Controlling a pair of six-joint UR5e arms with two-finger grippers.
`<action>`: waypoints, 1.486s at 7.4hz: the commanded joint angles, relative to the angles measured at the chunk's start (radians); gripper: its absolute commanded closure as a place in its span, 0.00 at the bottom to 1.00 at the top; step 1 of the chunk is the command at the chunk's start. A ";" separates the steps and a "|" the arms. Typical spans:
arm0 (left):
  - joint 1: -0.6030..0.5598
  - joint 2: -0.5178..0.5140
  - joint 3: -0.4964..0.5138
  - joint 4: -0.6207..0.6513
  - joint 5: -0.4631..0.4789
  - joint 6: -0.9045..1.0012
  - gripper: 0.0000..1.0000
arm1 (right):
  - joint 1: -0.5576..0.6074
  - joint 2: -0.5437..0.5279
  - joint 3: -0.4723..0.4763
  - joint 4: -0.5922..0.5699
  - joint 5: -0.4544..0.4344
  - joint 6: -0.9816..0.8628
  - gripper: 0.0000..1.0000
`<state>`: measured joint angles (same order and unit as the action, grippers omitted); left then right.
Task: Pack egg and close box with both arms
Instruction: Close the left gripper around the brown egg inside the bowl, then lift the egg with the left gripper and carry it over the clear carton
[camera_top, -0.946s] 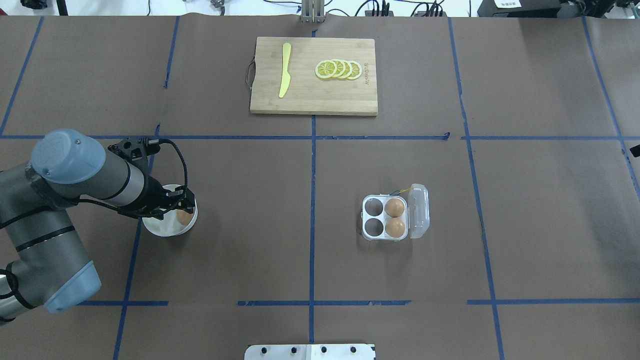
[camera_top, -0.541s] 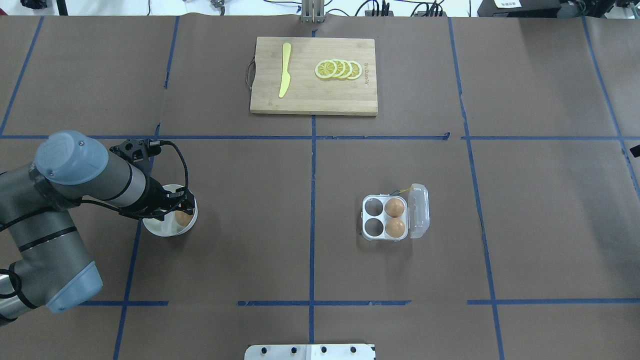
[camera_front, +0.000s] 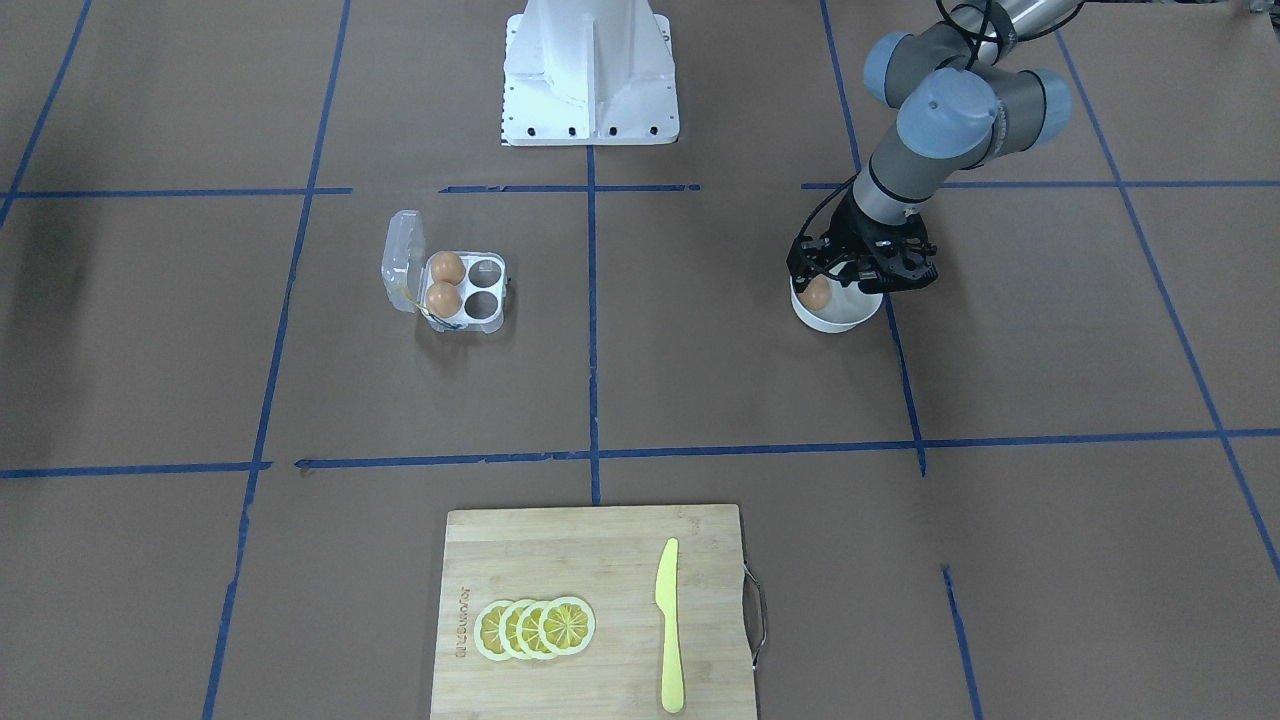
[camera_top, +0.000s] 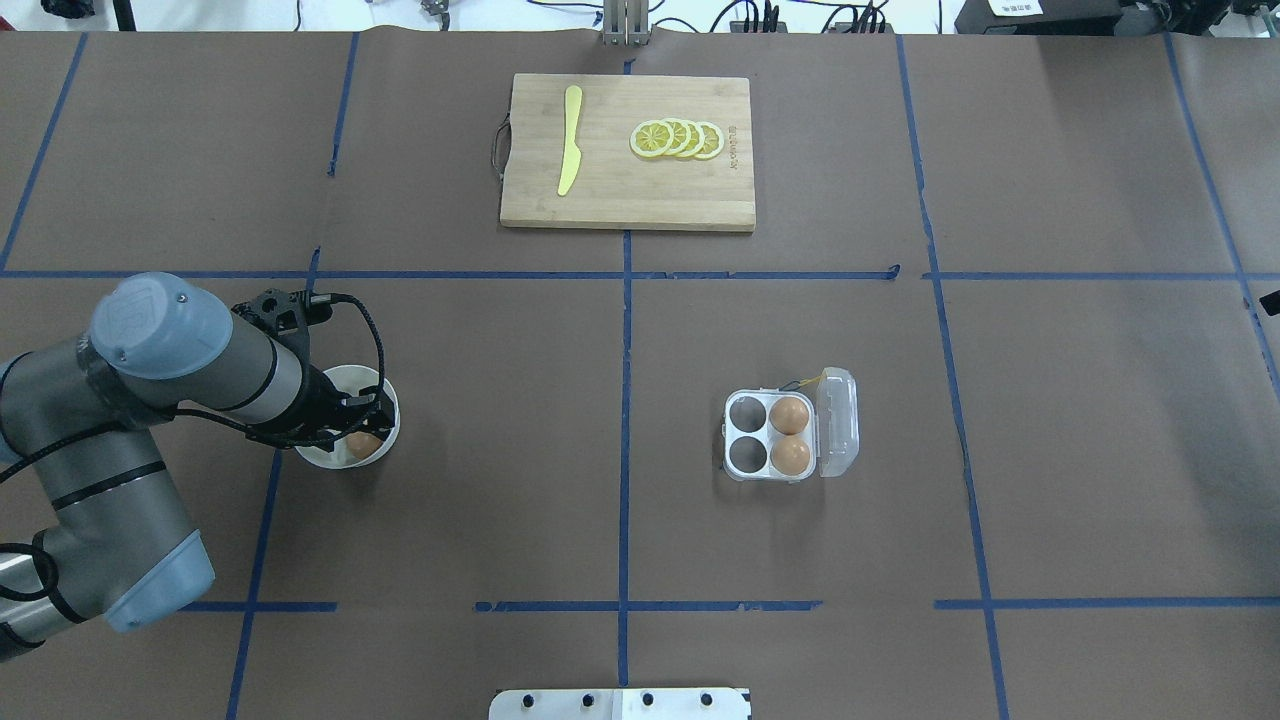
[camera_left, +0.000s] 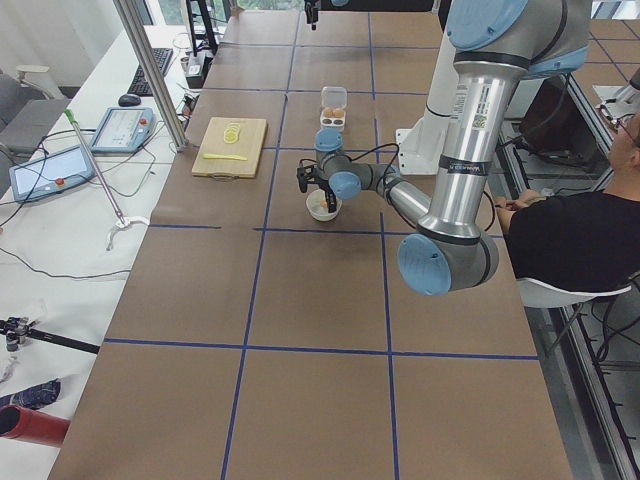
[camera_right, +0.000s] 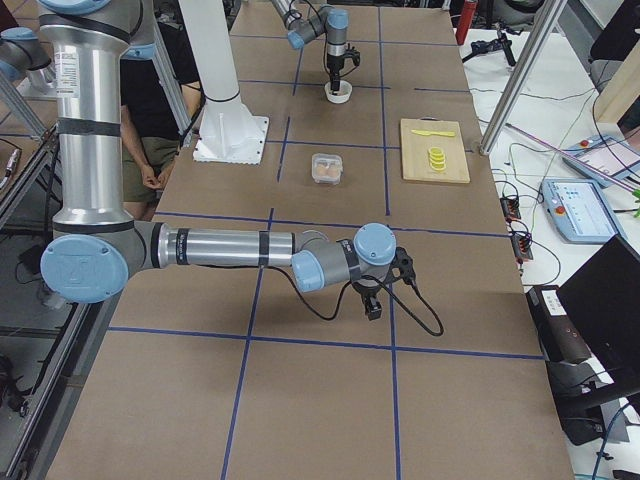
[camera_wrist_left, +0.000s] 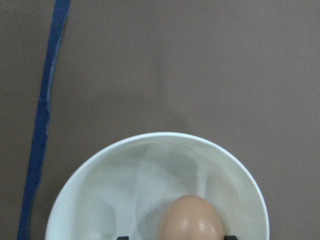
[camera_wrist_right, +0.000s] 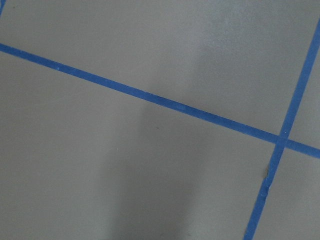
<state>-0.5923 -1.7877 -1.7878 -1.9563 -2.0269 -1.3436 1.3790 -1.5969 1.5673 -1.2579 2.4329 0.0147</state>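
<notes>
The orange-brown egg (camera_front: 816, 293) should settle partway into an empty cell with its top in view when the robot lowers it, because the packed eggs (camera_front: 444, 298) stick up above their cells.
An orange-brown egg (camera_top: 362, 443) lies in a round white bowl (camera_top: 322, 458) at the table's left. My left gripper (camera_top: 362, 430) is lowered into the bowl, open, with a finger on each side of the egg (camera_wrist_left: 191, 220). The clear egg carton (camera_top: 768, 477) stands right of centre with its lid (camera_top: 838, 420) swung open. It holds two eggs (camera_top: 789, 413) (camera_top: 790, 455) in the cells by the lid; the two other cells are empty. My right gripper (camera_right: 372, 305) shows most fully in the exterior right view, over bare table.
A wooden cutting board (camera_top: 627, 200) lies at the far middle with a yellow knife (camera_top: 570, 140) and lemon slices (camera_top: 677, 138). The white base block (camera_front: 590, 70) stands at the robot's side. A seated person (camera_left: 580, 230) is beside the table.
My left arm has shifted slightly right and the gripper has sunk lower into the bowl around the egg. The carton and its eggs have not moved.
</notes>
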 joint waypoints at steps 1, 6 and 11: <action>0.002 0.001 0.002 0.000 0.001 0.000 0.41 | -0.001 0.002 -0.001 0.002 0.000 0.001 0.00; -0.021 0.019 -0.088 0.017 0.001 -0.006 1.00 | -0.001 0.003 -0.001 0.002 0.000 0.001 0.00; 0.029 -0.317 -0.026 0.221 0.001 -0.213 1.00 | -0.001 0.005 0.005 0.011 0.000 0.001 0.00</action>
<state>-0.6190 -1.9660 -1.9025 -1.7393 -2.0264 -1.4542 1.3775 -1.5934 1.5722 -1.2536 2.4341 0.0155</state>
